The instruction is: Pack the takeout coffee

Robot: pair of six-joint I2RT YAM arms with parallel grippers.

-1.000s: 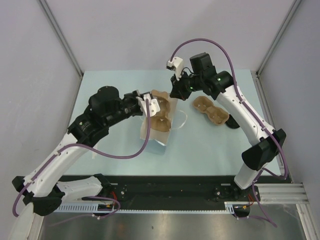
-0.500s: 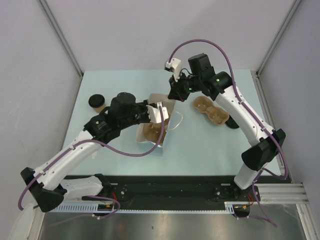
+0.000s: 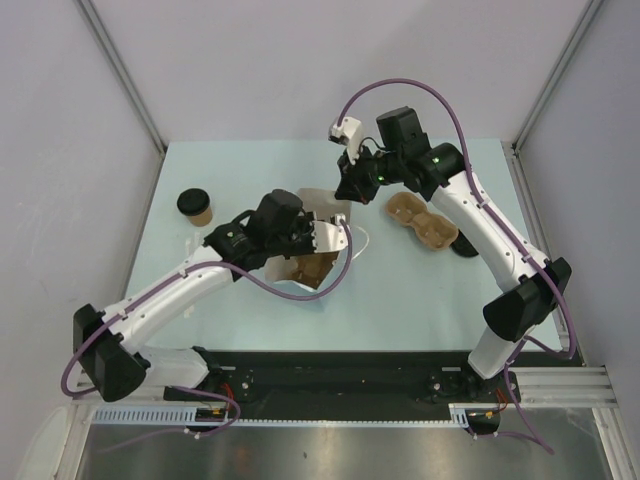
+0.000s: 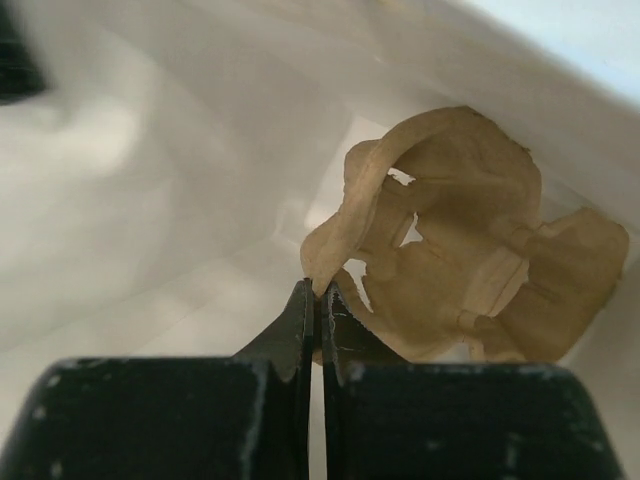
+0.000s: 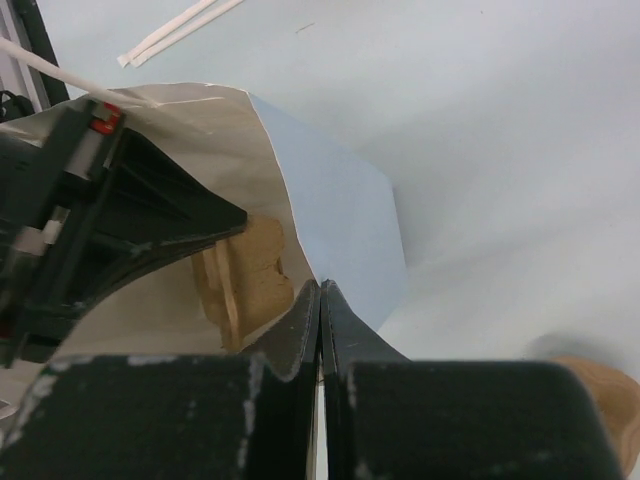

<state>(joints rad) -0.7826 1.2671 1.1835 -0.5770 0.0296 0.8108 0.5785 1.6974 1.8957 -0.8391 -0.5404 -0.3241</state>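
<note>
I go on lowering the brown pulp carrier [image 3: 314,270] with my left gripper, as it is inside the bag's opening, and let it go at the bag's bottom [image 4: 240,292].
The takeout coffee [image 3: 196,206], a tan cup with a black lid, stands alone at the table's far left, away from both grippers. The light-blue bag [image 3: 322,202] is held open at the centre. My left gripper [image 3: 318,243] reaches into it, shut [image 4: 320,288] on the edge of a brown pulp carrier [image 4: 470,250] against the bag's white inside. My right gripper [image 3: 346,190] is shut [image 5: 320,286] on the bag's rim, blue wall [image 5: 340,215] to its right. The carrier [image 5: 255,270] and the left gripper's fingers [image 5: 150,225] show inside the bag.
A second pulp carrier [image 3: 423,222] lies on the table right of the bag, under my right arm; its edge [image 5: 600,400] shows in the right wrist view. The bag's white handle [image 3: 360,240] hangs off its right side. Two white strips [image 5: 180,28] lie beyond the bag.
My left arm has swung right and down, carrying the pulp carrier from above the bag's mouth to inside it. That uncovered the coffee cup at the left. The right gripper has held still.
</note>
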